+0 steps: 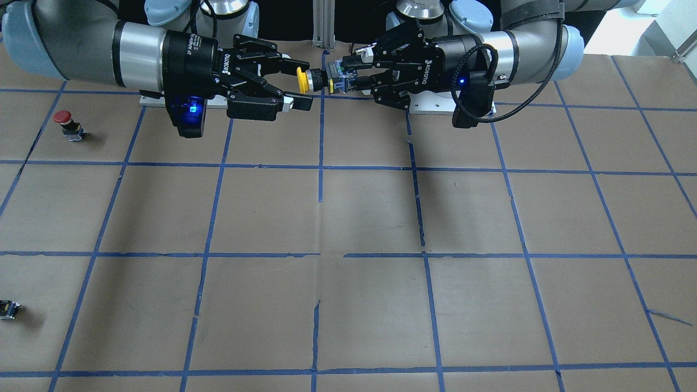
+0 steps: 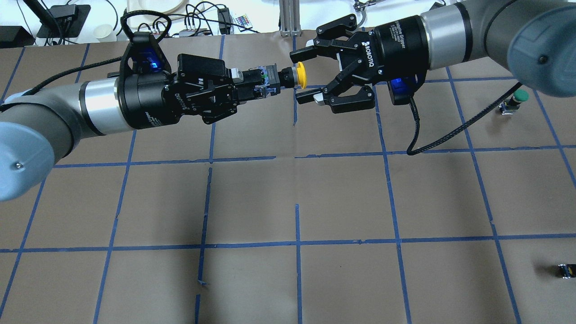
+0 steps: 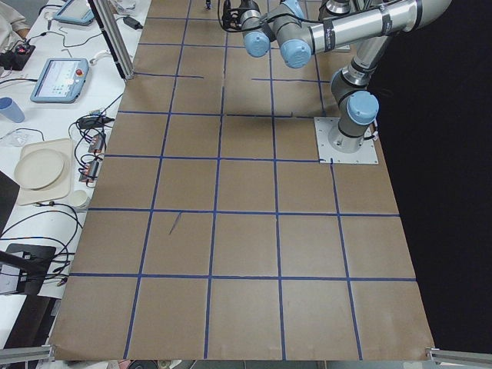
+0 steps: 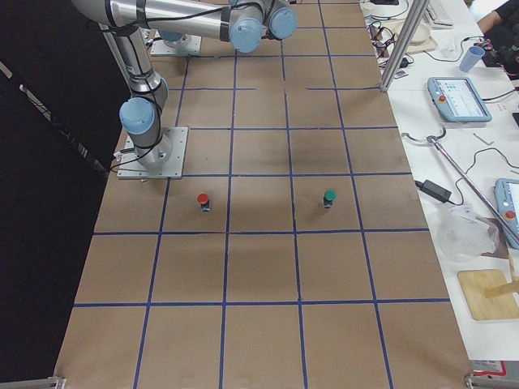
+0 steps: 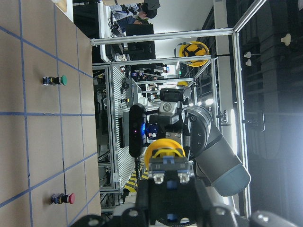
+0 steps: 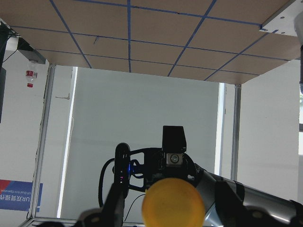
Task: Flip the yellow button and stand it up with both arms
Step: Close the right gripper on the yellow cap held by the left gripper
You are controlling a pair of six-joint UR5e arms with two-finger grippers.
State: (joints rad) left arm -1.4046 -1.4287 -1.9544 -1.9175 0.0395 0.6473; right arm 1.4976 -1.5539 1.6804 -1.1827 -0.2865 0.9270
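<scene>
My gripper will carry the yellow cap, and the grey-black contact block [image 1: 343,77] will follow straight along because the black collar [image 1: 318,79] connects the cap and the block in one line.
The yellow button [image 2: 300,75] is held level in the air over the far middle of the table, its yellow cap pointing at my right arm. My left gripper [image 2: 264,83] is shut on its grey-black contact block [image 1: 338,80]. My right gripper [image 2: 303,76] is open, one finger on each side of the cap [image 1: 301,79], not touching it. In the left wrist view the cap [image 5: 164,146] and block sit just ahead of the fingers, with the right gripper beyond. In the right wrist view the cap [image 6: 173,207] fills the bottom centre.
A red-capped button [image 1: 64,122] and a green-capped button [image 2: 517,96] stand on the table on my right side. A small dark capless block [image 2: 566,270] lies near the right edge. Blue tape lines grid the brown table.
</scene>
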